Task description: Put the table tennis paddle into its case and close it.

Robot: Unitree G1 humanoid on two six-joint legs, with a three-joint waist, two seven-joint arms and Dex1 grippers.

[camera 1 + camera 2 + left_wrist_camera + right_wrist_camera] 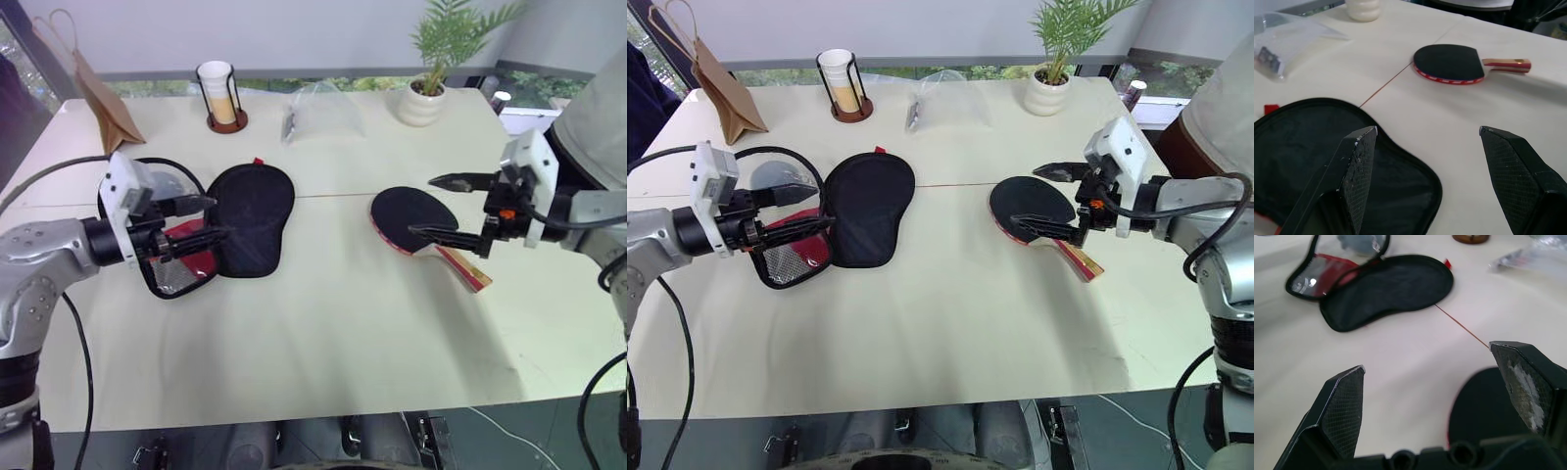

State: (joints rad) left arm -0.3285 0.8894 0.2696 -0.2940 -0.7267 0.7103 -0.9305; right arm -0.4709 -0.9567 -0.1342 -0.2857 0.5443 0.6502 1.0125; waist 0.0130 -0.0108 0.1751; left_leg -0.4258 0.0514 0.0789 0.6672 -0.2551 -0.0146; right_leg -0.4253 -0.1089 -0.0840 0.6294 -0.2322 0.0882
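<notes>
My right gripper has clear table ahead and the edge of the case's black half (282,231) is free, so it should keep moving toward the case and close on that edge (277,252).
The table tennis paddle (413,217) lies flat at the table's right centre, black rubber up, with its tan-and-red handle (466,267) pointing toward the front right. Its case (251,217) lies unzipped and spread open at the left centre: a black-lined half, and beside it a red-and-mesh half (182,262). My left gripper (208,217) hovers open over the seam between the two halves, holding nothing. My right gripper (423,206) is wide open well above the table near the paddle, and holds nothing. The left wrist view shows the paddle (1449,63) beyond the case's lining (1303,147).
Along the far edge stand a brown paper bag (103,98), a cup in a wire holder (217,93), a clear plastic bag (318,113) and a potted plant (429,73). A bare stretch of table (323,294) runs between case and paddle and on to the front edge.
</notes>
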